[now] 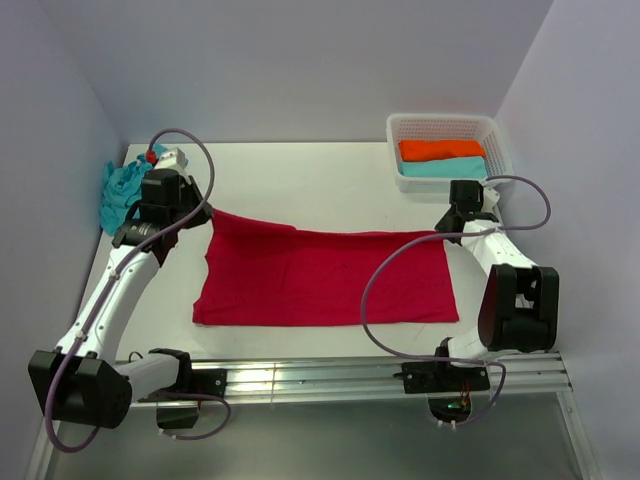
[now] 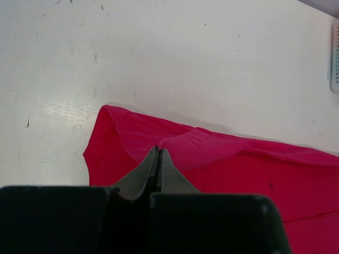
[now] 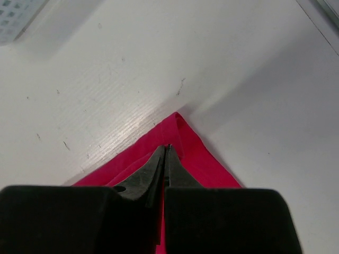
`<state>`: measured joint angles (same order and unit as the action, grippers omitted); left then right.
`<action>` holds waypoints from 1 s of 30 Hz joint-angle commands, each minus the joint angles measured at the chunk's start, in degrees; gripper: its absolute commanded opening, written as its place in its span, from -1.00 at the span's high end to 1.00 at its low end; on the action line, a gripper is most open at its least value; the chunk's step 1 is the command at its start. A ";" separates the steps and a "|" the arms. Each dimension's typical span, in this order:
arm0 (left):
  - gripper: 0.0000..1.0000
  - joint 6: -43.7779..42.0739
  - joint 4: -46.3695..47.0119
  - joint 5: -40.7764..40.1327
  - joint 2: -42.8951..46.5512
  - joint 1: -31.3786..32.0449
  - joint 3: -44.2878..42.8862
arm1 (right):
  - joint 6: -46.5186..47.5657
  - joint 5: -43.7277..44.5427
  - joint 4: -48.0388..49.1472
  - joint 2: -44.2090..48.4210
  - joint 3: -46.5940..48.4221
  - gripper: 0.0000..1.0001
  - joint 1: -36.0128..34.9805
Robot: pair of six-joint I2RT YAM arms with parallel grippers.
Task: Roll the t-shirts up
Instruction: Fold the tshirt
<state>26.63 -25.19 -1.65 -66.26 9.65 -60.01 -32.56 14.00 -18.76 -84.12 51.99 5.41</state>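
Observation:
My grippers stretch the red t-shirt's far edge (image 1: 325, 233) wide, so my left gripper should carry on lowering the t-shirt toward its near edge (image 1: 300, 325) until it lies flat, then release.
The crimson red t-shirt (image 1: 325, 278) lies spread flat across the middle of the table, folded into a wide rectangle. My left gripper (image 1: 206, 213) is shut at its far left corner, and in the left wrist view the closed tips (image 2: 158, 149) pinch a raised fold of red cloth (image 2: 222, 153). My right gripper (image 1: 447, 234) is shut at the far right corner. In the right wrist view its tips (image 3: 166, 147) clamp the red hem (image 3: 185, 135), with red showing between the fingers. The turquoise t-shirt (image 1: 120, 195) lies crumpled at the table's far left edge, behind the left arm.
A white lattice basket (image 1: 495, 135) stands at the back right, holding a folded orange cloth (image 1: 440, 149) and a folded turquoise one (image 1: 440, 169). Its edge also shows in the wrist views, basket (image 2: 336, 58) and basket (image 3: 16, 16). Grey walls enclose the table on three sides.

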 commanded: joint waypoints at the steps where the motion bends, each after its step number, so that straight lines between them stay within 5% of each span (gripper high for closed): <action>1: 0.99 -0.62 -0.38 -0.90 3.24 -0.33 0.42 | -0.84 1.91 -0.57 3.34 -0.92 1.00 0.30; 30: 0.99 2.02 -5.39 1.21 14.75 -0.16 8.77 | -2.16 3.93 -3.12 11.08 -8.92 1.00 0.30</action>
<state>28.16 -30.52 -1.21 -53.36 9.56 -51.59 -33.85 15.64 -21.98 -75.68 43.70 5.41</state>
